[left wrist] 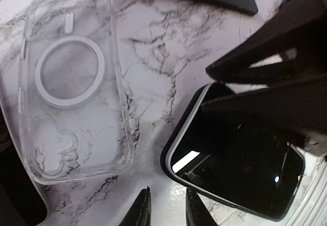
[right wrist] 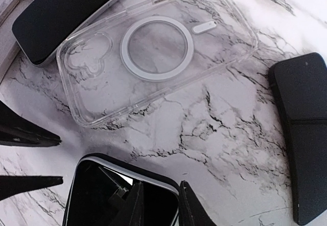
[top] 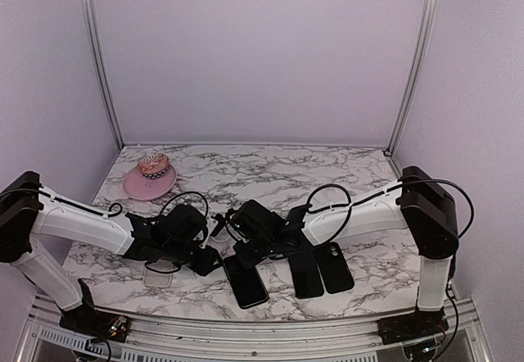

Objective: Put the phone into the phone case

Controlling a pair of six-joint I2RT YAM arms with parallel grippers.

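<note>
The phone is lying flat, and its pale edge shows inside the dark rim (left wrist: 186, 125), so next my right gripper lifts the phone edgewise (left wrist: 242, 177) for my left gripper to pinch.
The phone (left wrist: 235, 170) lies flat on the marble, black screen up, with a pale line inside its dark rim; it also shows as the phone (top: 246, 284) and the phone (right wrist: 117, 198). A clear phone case (right wrist: 153, 47) with a white ring lies open side up just beyond it, apart from it, seen also as the case (left wrist: 71, 83). My left gripper (left wrist: 166, 210) hovers over bare marble between the two, fingers slightly apart and empty. My right gripper (right wrist: 159, 205) straddles the phone's corner, one finger over the screen, one off the rim, a small gap between them.
Two black phones (top: 307, 273) (top: 334, 265) lie side by side at the right. Another dark phone (right wrist: 61, 16) lies beyond the case. A clear piece (top: 158, 278) sits under the left arm. A pink plate (top: 131, 186) holding a small patterned bowl stands at the back left.
</note>
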